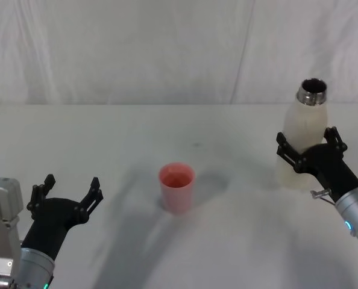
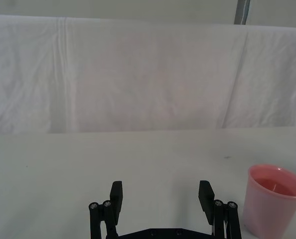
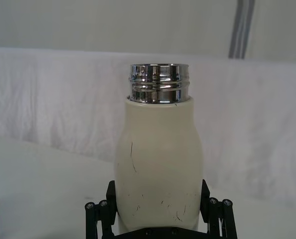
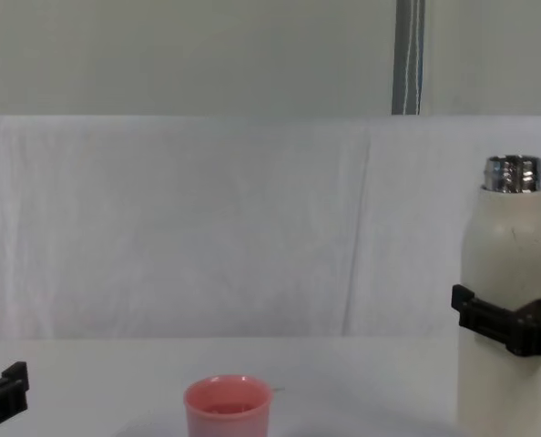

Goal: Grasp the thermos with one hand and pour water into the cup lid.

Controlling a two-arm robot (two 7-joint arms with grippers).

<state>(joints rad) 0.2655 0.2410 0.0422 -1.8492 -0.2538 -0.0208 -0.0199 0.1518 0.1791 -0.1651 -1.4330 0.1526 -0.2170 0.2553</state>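
The steel neck (image 4: pixel 513 174) is narrow and uncapped, so when I tip the thermos (image 4: pixel 505 291) sideways, I expect a thin, clear stream to pour from its rim.
The thermos (image 1: pixel 301 141) is a cream-white bottle with an uncapped steel neck, standing upright on the table at the right. My right gripper (image 1: pixel 310 146) is closed on its body, one finger on each side; the right wrist view shows the thermos (image 3: pixel 159 169) filling the gap between the fingers (image 3: pixel 112 191). From the chest, the thermos (image 4: pixel 508 273) is at the right edge. The cup lid (image 1: pixel 177 186), a small pink cup, stands at the table's middle, well left of the thermos, and seems to hold some liquid. My left gripper (image 1: pixel 67 191) is open at the near left, holding nothing.
A white cloth hangs as a backdrop behind the table (image 1: pixel 137 138). The cup lid (image 2: pixel 273 206) stands just beside my left gripper (image 2: pixel 161 196) in the left wrist view. Bare table lies between the cup lid and the thermos.
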